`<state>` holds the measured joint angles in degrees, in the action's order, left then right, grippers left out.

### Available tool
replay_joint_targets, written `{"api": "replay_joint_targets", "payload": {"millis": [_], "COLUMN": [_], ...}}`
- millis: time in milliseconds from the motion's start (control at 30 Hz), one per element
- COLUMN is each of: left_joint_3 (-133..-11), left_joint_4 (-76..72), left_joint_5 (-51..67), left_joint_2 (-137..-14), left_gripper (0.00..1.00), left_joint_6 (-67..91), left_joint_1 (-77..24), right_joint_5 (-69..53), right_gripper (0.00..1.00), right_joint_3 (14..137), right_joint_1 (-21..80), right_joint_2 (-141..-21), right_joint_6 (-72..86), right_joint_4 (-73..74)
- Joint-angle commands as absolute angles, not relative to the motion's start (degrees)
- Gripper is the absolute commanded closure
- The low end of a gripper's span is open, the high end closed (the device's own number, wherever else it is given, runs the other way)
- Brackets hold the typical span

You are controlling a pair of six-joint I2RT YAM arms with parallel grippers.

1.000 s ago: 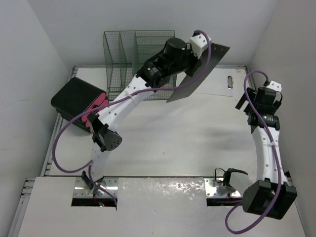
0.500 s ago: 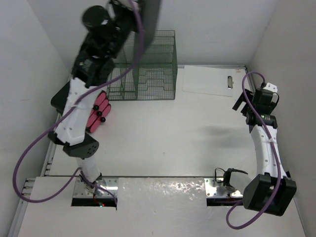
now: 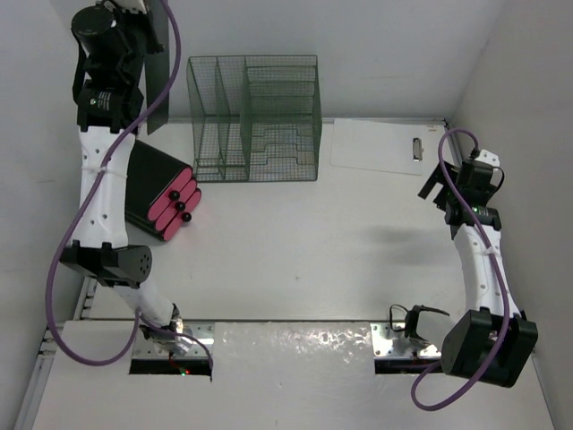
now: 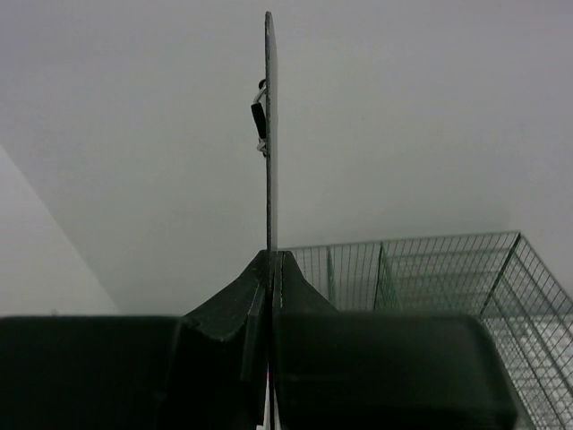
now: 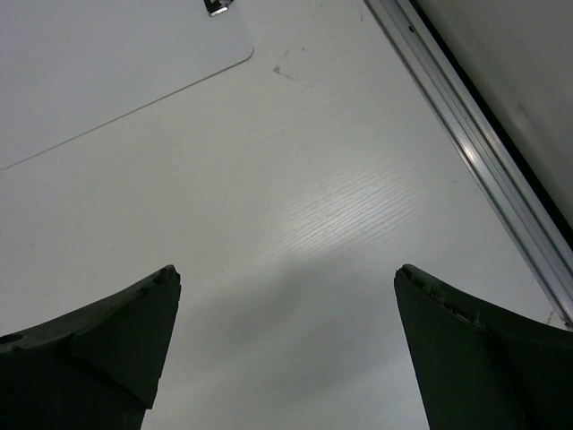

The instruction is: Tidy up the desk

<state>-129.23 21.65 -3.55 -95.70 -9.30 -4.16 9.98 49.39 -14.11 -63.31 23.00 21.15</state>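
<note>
The dark clipboard hangs upright and parallel to the organizer's dividers. I should go on carrying it with my left gripper until it stands in the slot nearest the black case.
The white desk fills the top view. My left gripper is raised high at the far left and is shut on a dark clipboard, which hangs upright above the desk's left edge. In the left wrist view the clipboard stands edge-on out of the closed gripper, with its metal clip on the left side. My right gripper is open and empty near the right edge, low over bare desk, as the right wrist view shows.
A green wire mesh organizer stands at the back middle, also in the left wrist view. A white clipboard lies at the back right. A black case with pink drawers lies at the left. A metal rail runs along the right edge.
My left arm has swung the dark clipboard from above the organizer to the far left and lifted it upright. The right arm has barely moved.
</note>
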Motion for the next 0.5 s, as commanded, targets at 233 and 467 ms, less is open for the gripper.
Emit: {"api": "replay_joint_targets", "payload": {"millis": [233,467], "left_joint_3": [-129.36,-129.64], "left_joint_4": [11.43,4.33], "left_joint_5": [1.68,0.26], "left_joint_2": [-101.77,-110.2], "left_gripper": [1.0,1.0], "left_joint_6": [-3.52,-2.38], "left_joint_1": [-2.46,-2.46], "right_joint_5": [9.67,12.12], "right_gripper": [0.01,0.01], "right_joint_3": [48.16,48.08], "right_joint_1": [-14.24,-14.24], "right_joint_2": [-64.07,-64.78], "right_joint_6": [23.38,22.24], "right_joint_4": [17.75,18.46]}}
